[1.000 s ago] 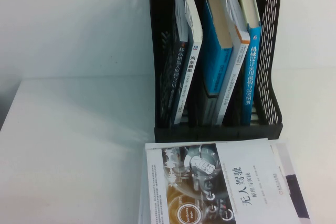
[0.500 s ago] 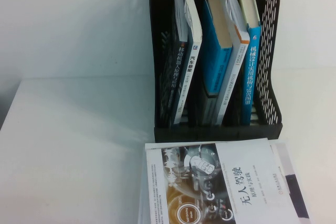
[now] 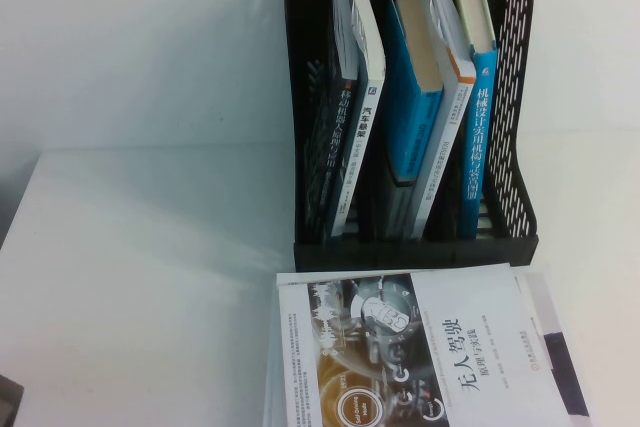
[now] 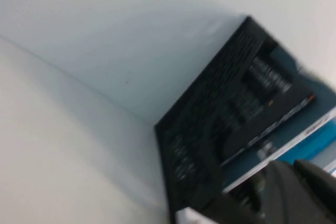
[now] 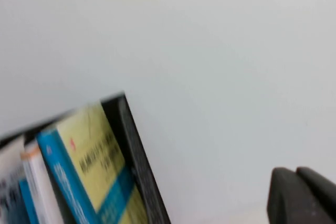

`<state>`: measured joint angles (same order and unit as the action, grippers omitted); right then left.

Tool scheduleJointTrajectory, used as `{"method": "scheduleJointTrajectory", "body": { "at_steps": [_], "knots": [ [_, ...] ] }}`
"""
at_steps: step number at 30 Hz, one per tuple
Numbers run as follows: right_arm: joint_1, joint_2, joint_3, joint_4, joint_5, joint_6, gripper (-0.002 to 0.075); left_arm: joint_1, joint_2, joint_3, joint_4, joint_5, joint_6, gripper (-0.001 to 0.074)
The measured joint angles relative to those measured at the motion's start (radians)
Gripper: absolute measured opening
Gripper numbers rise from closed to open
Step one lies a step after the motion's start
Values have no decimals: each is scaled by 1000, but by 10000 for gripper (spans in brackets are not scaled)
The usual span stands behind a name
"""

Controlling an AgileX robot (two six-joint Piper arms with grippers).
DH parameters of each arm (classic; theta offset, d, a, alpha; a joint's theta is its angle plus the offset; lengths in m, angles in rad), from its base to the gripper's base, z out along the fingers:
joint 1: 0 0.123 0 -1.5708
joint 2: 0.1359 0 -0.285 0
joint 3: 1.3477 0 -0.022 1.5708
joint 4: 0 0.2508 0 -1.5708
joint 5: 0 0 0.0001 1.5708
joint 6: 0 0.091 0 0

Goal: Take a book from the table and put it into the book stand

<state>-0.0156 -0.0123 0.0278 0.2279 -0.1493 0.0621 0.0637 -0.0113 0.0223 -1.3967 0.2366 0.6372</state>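
Observation:
My left gripper has little to pinch at the book's near-flush edge [image 3: 283,352] on the stack. Next, my right gripper pushes the opposite edge [image 3: 545,347] first so that the book sticks out over the stack.
The book [image 3: 440,352], white with a black Chinese title and a dark circular graphic, lies flat on top of a small stack at the table's [image 3: 140,277] near edge, just in front of the book stand [image 3: 410,250]. The black stand holds several upright books. My left gripper [image 4: 294,192] shows in the left wrist view with its fingers together and empty, off to the left of the stand [image 4: 210,129]. My right gripper [image 5: 299,195] is shut and empty, to the right of the stand's side wall [image 5: 139,156]. Only my left gripper's fingertip shows in the high view, at the lower left corner.
A grey part of the left arm [image 3: 8,402] shows at the high view's lower left corner. Blue-spined and white-spined books [image 3: 440,97] fill the stand's middle and right slots, and dark books [image 3: 350,107] lean in the left slot. A white wall stands behind.
A grey part of the left arm has come into the high view's lower left corner. The book and the stand have not moved.

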Motion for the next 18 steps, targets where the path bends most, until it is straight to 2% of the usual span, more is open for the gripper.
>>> {"method": "scheduleJointTrajectory", "body": {
  "at_steps": [2, 5, 13, 15, 18],
  "knots": [
    [0, 0, 0, 67, -86, 4, -3, 0, 0, 0, -168, -15, 1, -4],
    [0, 0, 0, 124, -204, 4, -3, 0, 0, 0, -276, -40, 2, -4],
    [0, 0, -10, 150, -302, 80, -3, 0, 0, -6, -317, -70, -79, -4],
    [0, 0, -48, 146, -290, 84, -3, 0, 0, -52, -319, -77, -18, -4],
    [0, 0, -152, 112, -259, 71, -3, 0, 0, -168, -319, -82, 206, -4]
  ]
}}
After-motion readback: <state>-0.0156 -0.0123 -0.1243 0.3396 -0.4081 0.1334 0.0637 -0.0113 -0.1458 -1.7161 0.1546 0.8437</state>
